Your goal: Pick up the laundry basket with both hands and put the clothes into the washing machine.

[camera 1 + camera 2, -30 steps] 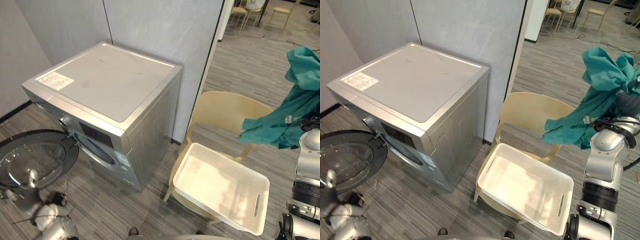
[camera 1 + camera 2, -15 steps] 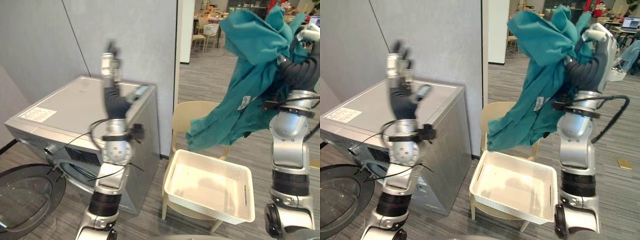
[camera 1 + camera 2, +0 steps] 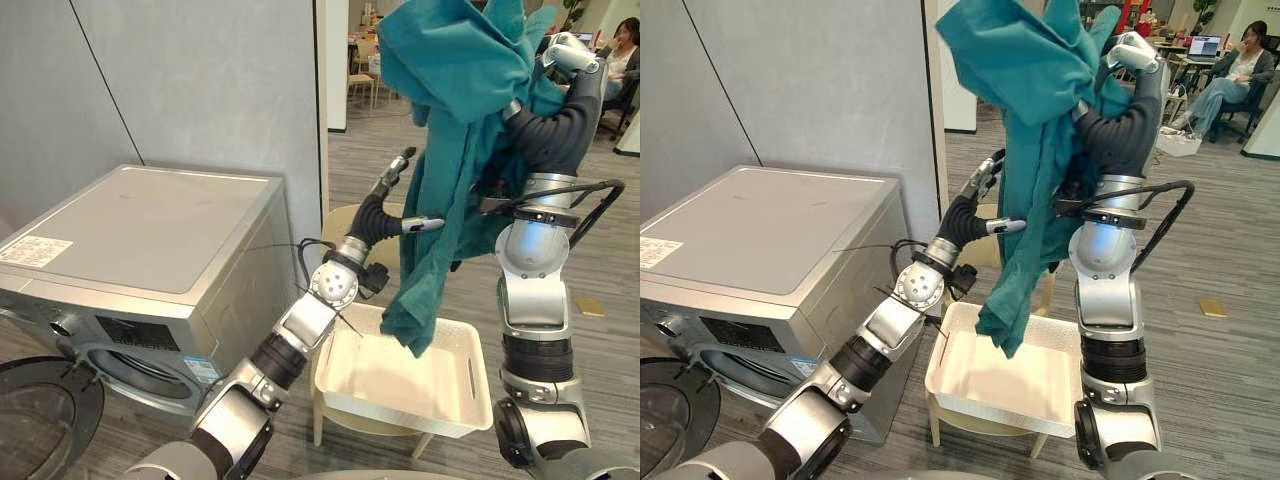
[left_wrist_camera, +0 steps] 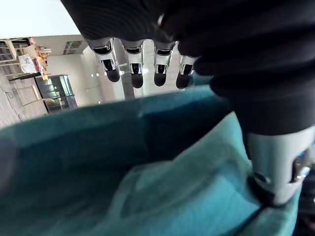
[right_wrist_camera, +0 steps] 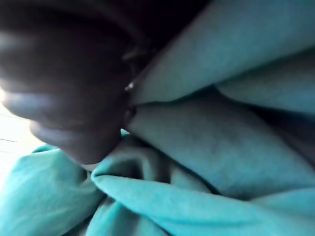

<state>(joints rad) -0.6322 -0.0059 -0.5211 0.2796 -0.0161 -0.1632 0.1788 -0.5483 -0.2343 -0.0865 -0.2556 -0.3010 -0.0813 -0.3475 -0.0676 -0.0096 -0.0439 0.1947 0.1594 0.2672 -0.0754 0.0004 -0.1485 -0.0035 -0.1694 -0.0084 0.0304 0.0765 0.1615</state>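
Observation:
The teal garment's lower end [image 3: 414,312] hangs in limp folds. The teal garment will spread out and sag between my hands when I hold it with both of them.
My right hand [image 3: 1132,52] is raised high at the upper right, shut on a teal garment [image 3: 460,90] that hangs from it in long folds. The garment's lower end [image 3: 410,335] dangles just above the white laundry basket [image 3: 380,375], which sits on a beige chair [image 3: 345,225]. My left hand [image 3: 390,190] reaches across to the hanging cloth, open with straight fingers [image 4: 133,73] and the thumb [image 3: 425,224] spread beside it. The teal cloth [image 4: 147,172] lies just beyond those fingers. Bunched teal cloth [image 5: 197,147] presses against the right hand.
The silver washing machine [image 3: 150,225] stands at the left against a grey wall, its round door [image 3: 35,420] swung open at the lower left. A person [image 3: 1235,80] sits on a chair far back at the right. Grey plank floor lies right of the basket.
The camera has shifted. My left arm swung from beside the washing machine over to the garment. My right arm has lifted the garment higher, so it now hangs straight down over the basket.

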